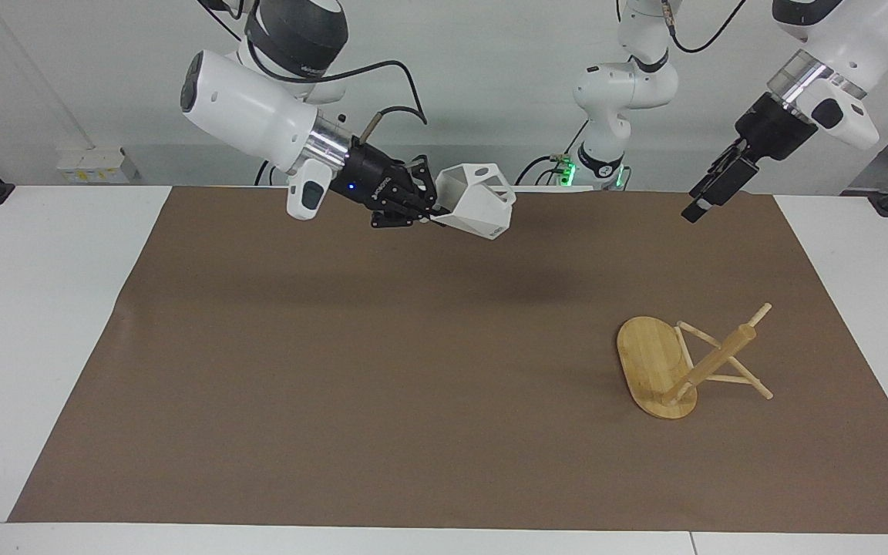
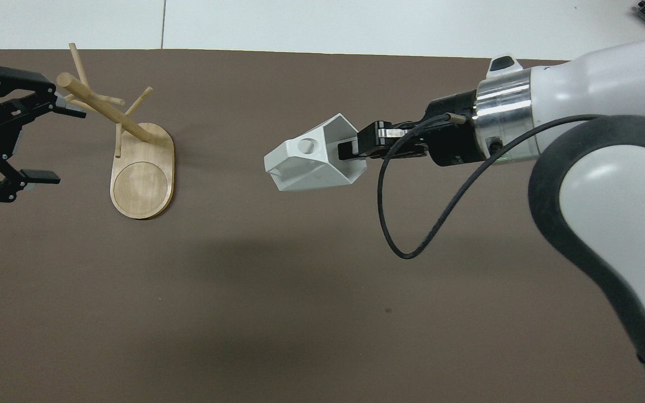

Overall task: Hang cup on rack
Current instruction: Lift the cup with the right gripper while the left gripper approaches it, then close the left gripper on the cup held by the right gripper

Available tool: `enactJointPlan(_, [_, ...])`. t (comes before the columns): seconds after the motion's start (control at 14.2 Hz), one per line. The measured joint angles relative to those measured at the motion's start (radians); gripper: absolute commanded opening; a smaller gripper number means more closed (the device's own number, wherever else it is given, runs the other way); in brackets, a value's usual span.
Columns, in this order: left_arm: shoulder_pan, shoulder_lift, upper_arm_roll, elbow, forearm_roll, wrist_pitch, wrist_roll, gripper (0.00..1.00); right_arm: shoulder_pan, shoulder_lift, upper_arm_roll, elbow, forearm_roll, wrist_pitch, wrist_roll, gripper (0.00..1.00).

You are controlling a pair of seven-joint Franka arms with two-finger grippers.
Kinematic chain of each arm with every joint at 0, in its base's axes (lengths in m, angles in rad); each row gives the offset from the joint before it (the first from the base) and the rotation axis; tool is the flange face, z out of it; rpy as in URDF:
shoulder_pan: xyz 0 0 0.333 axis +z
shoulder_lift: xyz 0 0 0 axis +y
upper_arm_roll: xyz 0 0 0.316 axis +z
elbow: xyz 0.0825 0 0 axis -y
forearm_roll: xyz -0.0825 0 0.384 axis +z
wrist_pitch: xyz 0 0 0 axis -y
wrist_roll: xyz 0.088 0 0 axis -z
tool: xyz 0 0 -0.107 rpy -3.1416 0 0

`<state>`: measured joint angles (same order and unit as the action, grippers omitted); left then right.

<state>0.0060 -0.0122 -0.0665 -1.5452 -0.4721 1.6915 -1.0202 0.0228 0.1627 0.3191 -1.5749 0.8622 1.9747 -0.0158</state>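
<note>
My gripper will carry the cup (image 2: 315, 155) to the rack's peg, and the cup will slip on by its handle and stay hanging, because its handle's hole (image 2: 308, 145) looks wider than the peg.
The white faceted cup (image 1: 476, 203) (image 2: 312, 163) hangs in the air on its side, its holed handle turned upward. My right gripper (image 1: 430, 213) (image 2: 356, 149) is shut on the cup's rim, over the middle of the brown mat's robot-side half. The bamboo rack (image 1: 650, 361) (image 2: 142, 178) stands on the mat toward the left arm's end, its post and pegs bare. My left gripper (image 1: 710, 190) (image 2: 65, 146) is open, raised over the mat's edge at that end. It is high above the rack and apart from it.
A brown mat (image 1: 382, 385) covers most of the white table (image 1: 35, 308). A black cable (image 2: 412, 224) loops from the right wrist.
</note>
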Motion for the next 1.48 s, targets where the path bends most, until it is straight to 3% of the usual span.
enactJointPlan(0.21, [-0.001,0.046,-0.031,0.006,-0.039,0.056,-0.214,1.0,0.118,0.018,0.002,-0.014,0.003,0.175,0.1,0.0])
enactJointPlan(0.49, [-0.001,0.086,-0.058,0.022,-0.113,0.093,-0.44,1.0,0.155,0.031,0.002,-0.02,0.059,0.228,0.126,0.0])
enactJointPlan(0.84, [-0.003,0.088,-0.084,0.022,-0.163,0.089,-0.611,1.0,0.242,0.06,0.002,-0.022,0.062,0.387,0.185,0.0])
enactJointPlan(1.48, [-0.03,0.047,-0.097,-0.078,-0.166,0.062,-0.688,1.0,0.258,0.07,0.001,-0.024,0.062,0.408,0.192,0.0])
